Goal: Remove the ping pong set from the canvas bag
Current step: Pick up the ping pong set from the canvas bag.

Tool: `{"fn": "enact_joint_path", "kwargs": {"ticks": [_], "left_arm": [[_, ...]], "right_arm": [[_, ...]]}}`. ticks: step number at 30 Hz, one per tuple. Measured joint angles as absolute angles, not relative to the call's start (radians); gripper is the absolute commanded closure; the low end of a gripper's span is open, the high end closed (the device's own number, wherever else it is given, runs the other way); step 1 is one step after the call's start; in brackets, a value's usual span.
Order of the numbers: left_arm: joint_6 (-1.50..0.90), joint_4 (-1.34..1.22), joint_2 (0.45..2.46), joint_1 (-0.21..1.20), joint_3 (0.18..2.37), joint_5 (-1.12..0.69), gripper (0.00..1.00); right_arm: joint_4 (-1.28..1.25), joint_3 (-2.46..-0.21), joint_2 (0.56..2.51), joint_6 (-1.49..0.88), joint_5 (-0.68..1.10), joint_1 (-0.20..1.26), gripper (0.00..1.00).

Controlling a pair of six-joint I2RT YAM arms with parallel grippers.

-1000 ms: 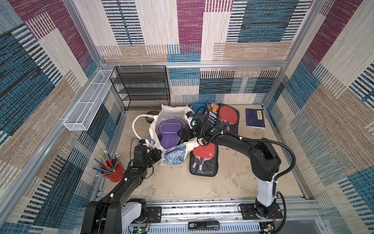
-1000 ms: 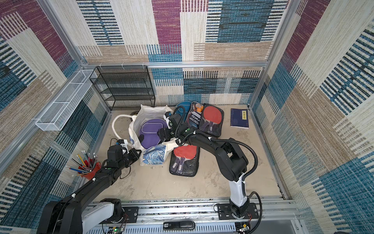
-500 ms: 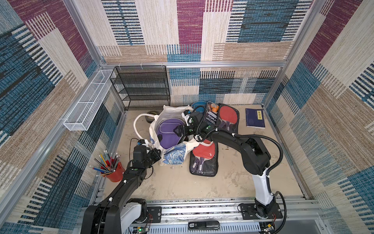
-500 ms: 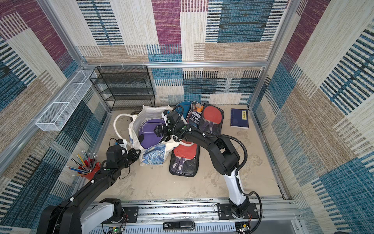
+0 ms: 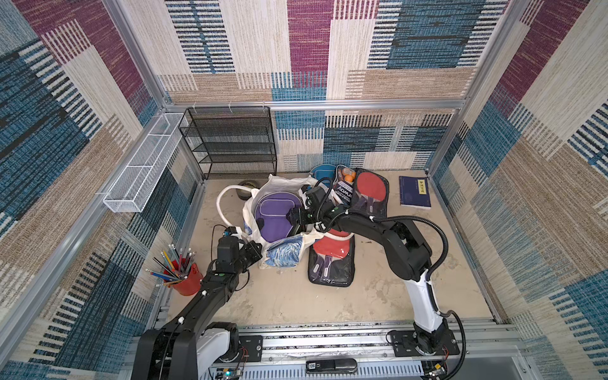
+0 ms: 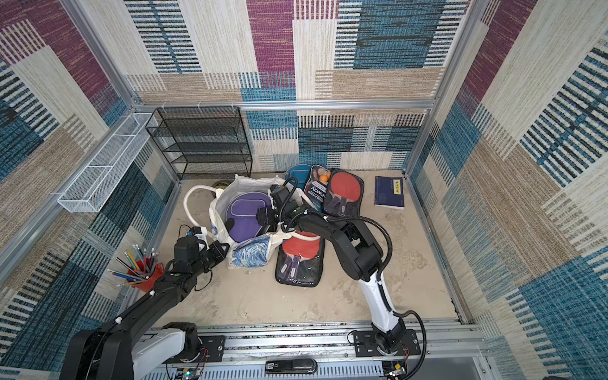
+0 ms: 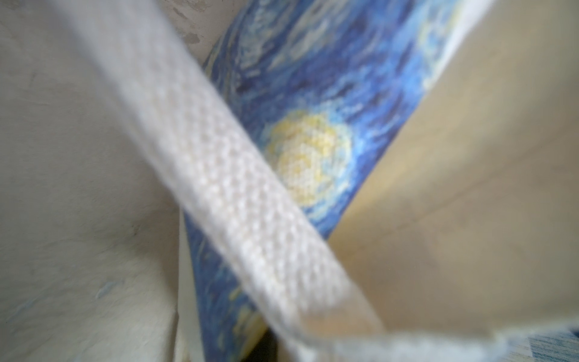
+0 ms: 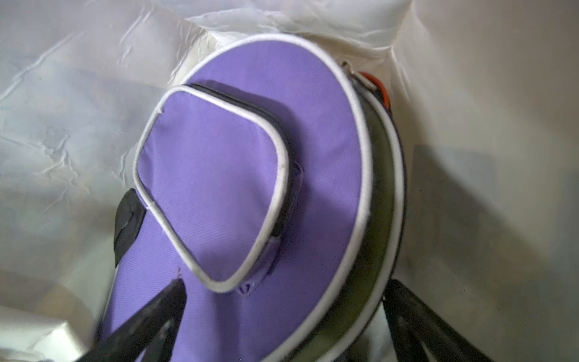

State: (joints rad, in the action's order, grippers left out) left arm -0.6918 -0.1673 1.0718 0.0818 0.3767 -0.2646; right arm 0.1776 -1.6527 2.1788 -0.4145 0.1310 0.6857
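The robot's right gripper has its fingers around both the purple case and the green case behind it, so the robot should back away and pinch only the purple case's rim.
The canvas bag lies open on the floor, its blue-and-yellow print at the front in both top views. Inside it rests the ping pong set, a purple paddle-shaped case with white piping. My right gripper reaches into the bag's mouth. In the right wrist view it is open, its fingers straddling the case's edge. My left gripper is shut on the bag's front corner. The left wrist view shows only the bag's handle strap and print.
A clear case with red paddles lies right of the bag, under my right arm. Another paddle case and a blue case lie behind. Also here: blue book, red pencil cup, black mesh shelf, white wire basket.
My right gripper has moved slightly left, then back right, in the bag's mouth, at the purple case. The left arm has kept its hold and place.
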Motion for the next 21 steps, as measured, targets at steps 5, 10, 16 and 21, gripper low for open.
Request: {"fn": "enact_joint_path", "kwargs": {"ticks": [5, 10, 16, 21], "left_arm": [[-0.688, -0.167, 1.073, 0.081, 0.377, -0.264, 1.0], [-0.683, -0.167, 1.073, 0.081, 0.377, -0.264, 1.0], [-0.681, -0.175, 1.095, 0.081, 0.377, -0.265, 1.0], [-0.681, -0.178, 1.097, 0.081, 0.377, -0.265, 1.0]], "right_arm": [[0.191, -1.692, 2.191, -0.417, 0.13, 0.685, 0.01], [0.216, -1.699, 2.163, -0.395, 0.083, 0.685, 0.01], [0.226, -1.718, 2.118, -0.368, 0.04, 0.684, 0.01], [0.236, -1.735, 2.123, -0.369, 0.062, 0.683, 0.01]]}}
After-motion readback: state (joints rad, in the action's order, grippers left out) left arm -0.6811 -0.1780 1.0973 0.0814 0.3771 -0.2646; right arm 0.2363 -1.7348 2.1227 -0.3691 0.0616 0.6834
